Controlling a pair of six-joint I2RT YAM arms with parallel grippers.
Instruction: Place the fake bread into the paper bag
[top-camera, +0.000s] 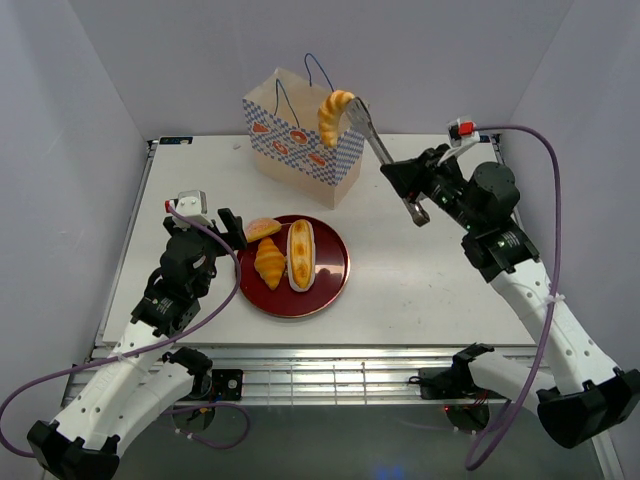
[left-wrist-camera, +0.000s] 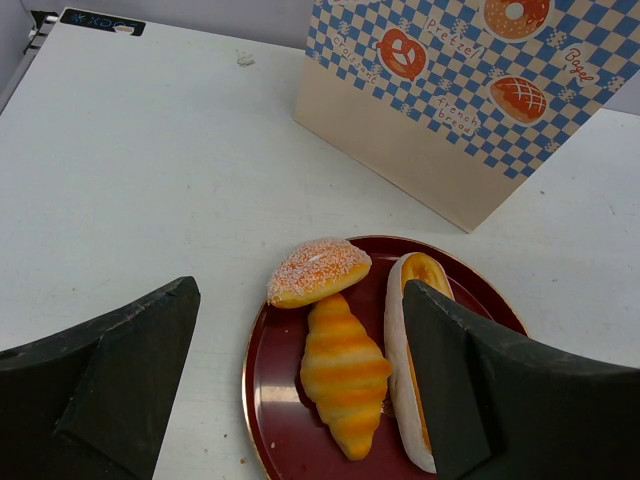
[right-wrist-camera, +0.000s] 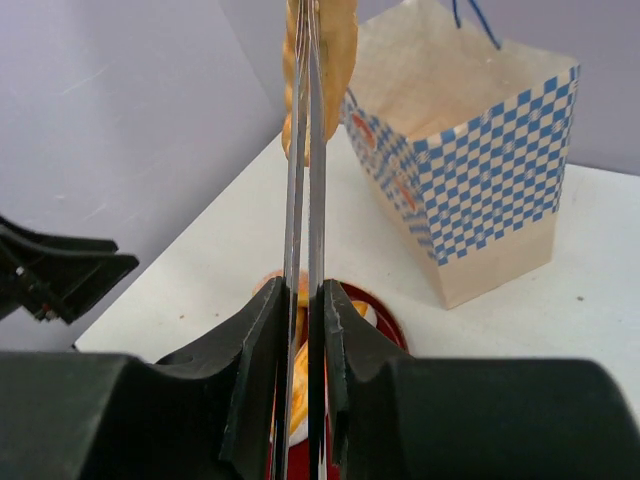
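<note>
The golden croissant (top-camera: 333, 118) is raised at the open paper bag's rim, so my right gripper should go on moving over the paper bag's opening (top-camera: 304, 100) and release it there.
My right gripper (top-camera: 404, 186) (right-wrist-camera: 305, 297) is shut on a pair of metal tongs (top-camera: 378, 152) (right-wrist-camera: 304, 180). The tongs' tips pinch a golden croissant (top-camera: 335, 114) (right-wrist-camera: 341, 50) in the air at the top right edge of the paper bag (top-camera: 300, 142) (right-wrist-camera: 480, 170), which stands upright and open at the back of the table. More fake bread lies on a dark red plate (top-camera: 331, 268) (left-wrist-camera: 270, 400): a croissant (top-camera: 270, 262) (left-wrist-camera: 344, 375), a sugared bun (top-camera: 262, 229) (left-wrist-camera: 318, 270) and a cream-topped loaf (top-camera: 300, 255) (left-wrist-camera: 405, 360). My left gripper (top-camera: 228, 228) (left-wrist-camera: 300, 288) hangs open just left of the plate, holding nothing.
The white table (top-camera: 430, 270) ends at a metal rail along the near side. Grey walls close in the left, right and back. The bag's blue cord handles (top-camera: 318, 70) stand up above its rim.
</note>
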